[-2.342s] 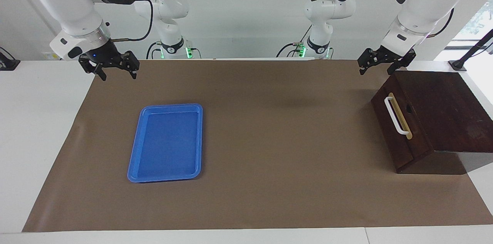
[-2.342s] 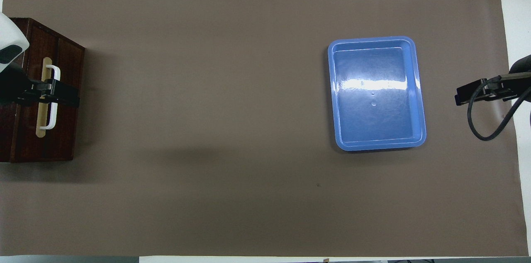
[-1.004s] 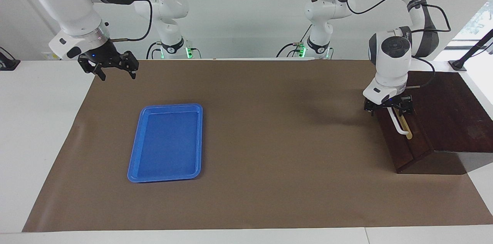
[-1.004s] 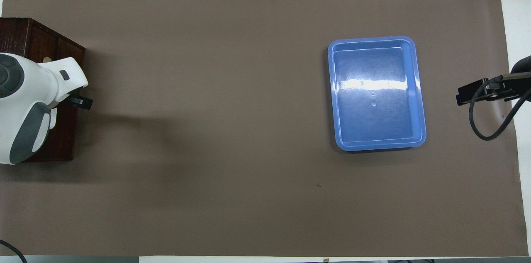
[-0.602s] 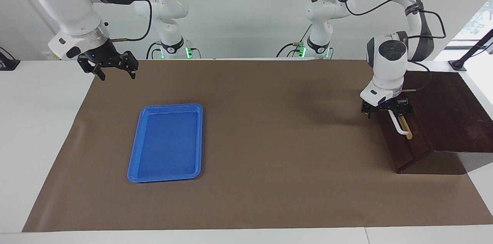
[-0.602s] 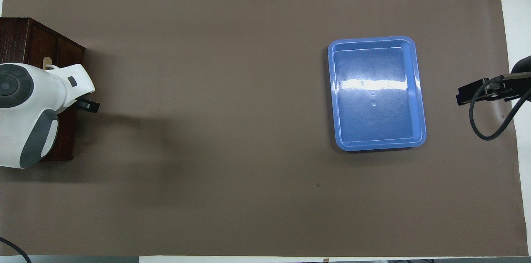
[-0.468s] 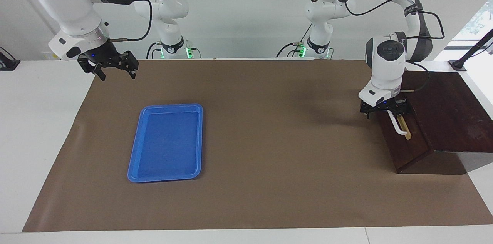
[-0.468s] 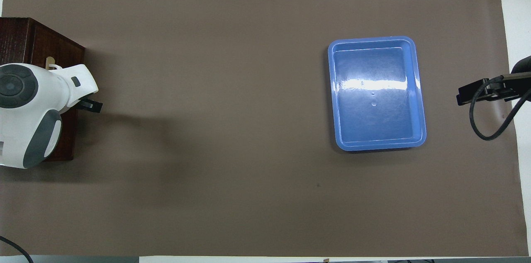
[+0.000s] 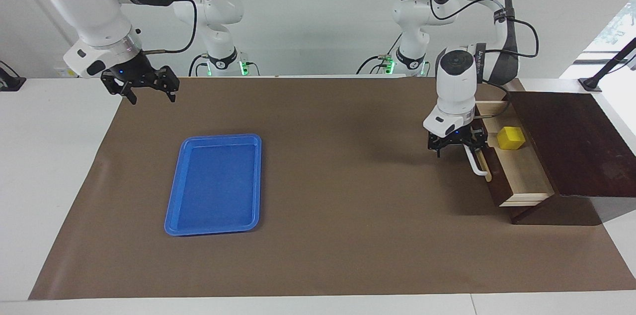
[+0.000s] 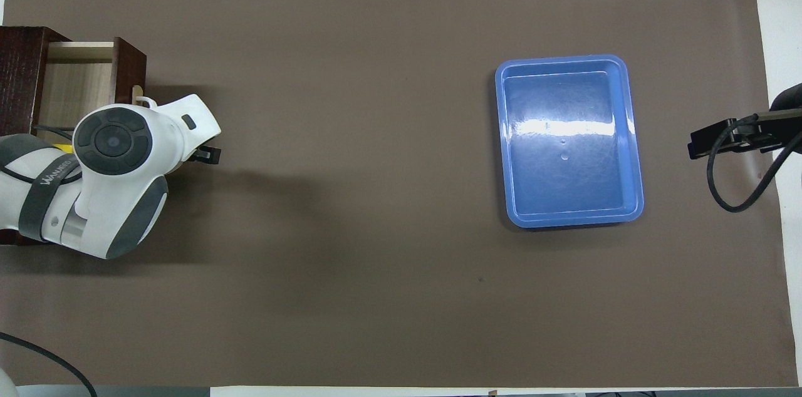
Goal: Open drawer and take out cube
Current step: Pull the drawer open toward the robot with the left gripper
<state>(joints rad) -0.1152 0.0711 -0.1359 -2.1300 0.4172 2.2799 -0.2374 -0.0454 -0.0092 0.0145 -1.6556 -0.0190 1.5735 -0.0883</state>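
A clear pale bottom [image 10: 75, 89] can be seen in the drawer past the yellow cube [image 10: 64, 148], so the drawer should be empty once I lift the cube out.
The drawer [image 9: 521, 176] of the dark wooden box [image 9: 576, 136] stands pulled out at the left arm's end of the table, its pale interior [image 10: 75, 84] showing. A small yellow cube [image 9: 511, 137] lies in the drawer, toward the end nearer the robots. My left gripper [image 9: 454, 148] is at the drawer's front, open, its fingers straddling the upper end of the white bar handle [image 9: 478, 167]. In the overhead view the left wrist covers most of the handle and the cube. My right gripper [image 9: 143, 90] waits open above the mat's edge at the right arm's end.
A blue plastic tray [image 9: 171, 205] with nothing in it lies on the brown mat [image 9: 338, 205] toward the right arm's end, also seen in the overhead view as the tray [image 10: 564, 220]. A cable loops from the right gripper [image 10: 720, 140].
The left gripper has drawn back toward the table's middle with the handle between its fingers. The drawer slid out and the yellow cube came into sight. The right arm has not moved.
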